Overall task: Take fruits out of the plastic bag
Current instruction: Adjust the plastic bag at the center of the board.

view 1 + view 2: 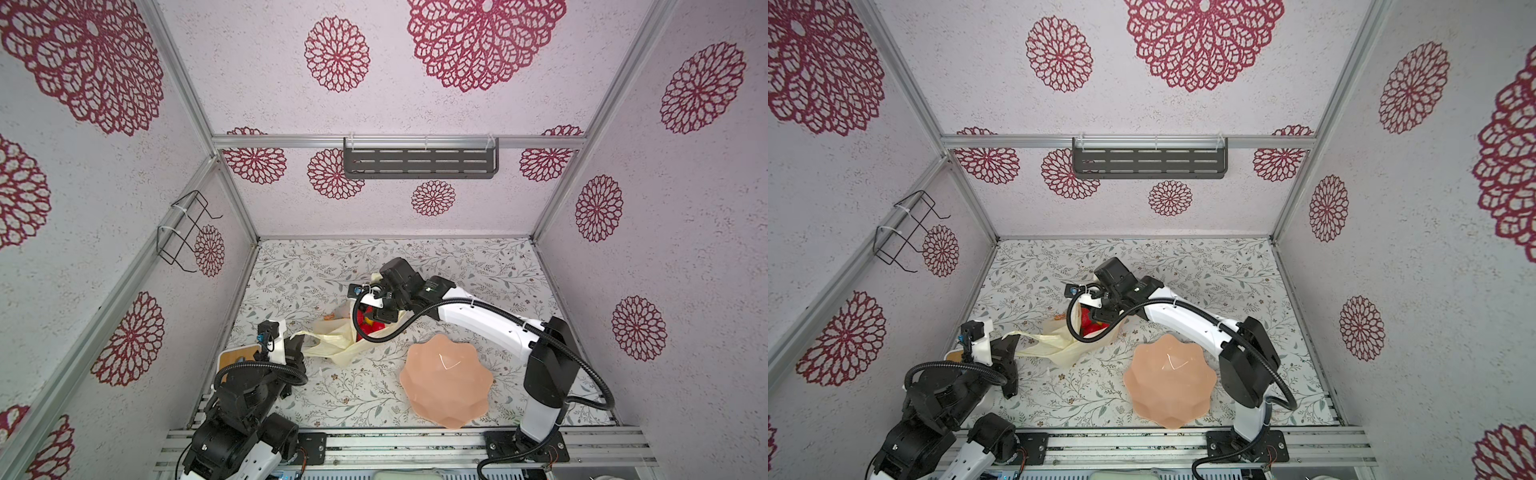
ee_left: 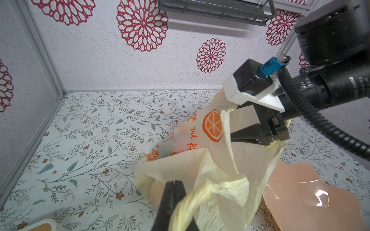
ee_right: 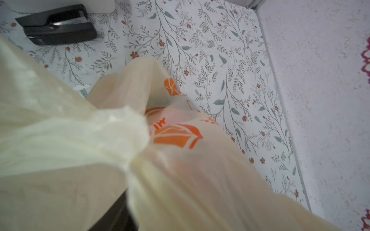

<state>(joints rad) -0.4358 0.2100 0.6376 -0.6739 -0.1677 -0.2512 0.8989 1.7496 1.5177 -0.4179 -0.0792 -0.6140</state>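
The bag's plastic (image 2: 242, 119) hangs around the robot's right gripper, so the right gripper should back out while the left gripper raises the bag's handle (image 1: 316, 334) to make the bag's opening wider.
The plastic bag (image 1: 332, 336) lies on the flowered table, cream-yellow with orange prints, its mouth pulled wide. Red fruits (image 1: 368, 329) with a bit of yellow show inside the mouth in both top views (image 1: 1090, 326). My left gripper (image 1: 301, 347) is shut on one twisted handle of the bag (image 2: 192, 202), stretching it to the left. My right gripper (image 2: 232, 123) reaches down into the bag's mouth with its jaws apart and the plastic draped round them. In the right wrist view the bag (image 3: 180, 160) covers much of the picture, with the table and wall in clear sight beside it, and a dim reddish shade shows through it.
A wavy pink bowl (image 1: 446, 382) stands near the front edge, right of the bag. A white-rimmed bin with a tan inside (image 1: 235, 357) stands under my left arm. A grey shelf (image 1: 419, 162) hangs on the back wall and a wire rack (image 1: 183, 232) on the left wall.
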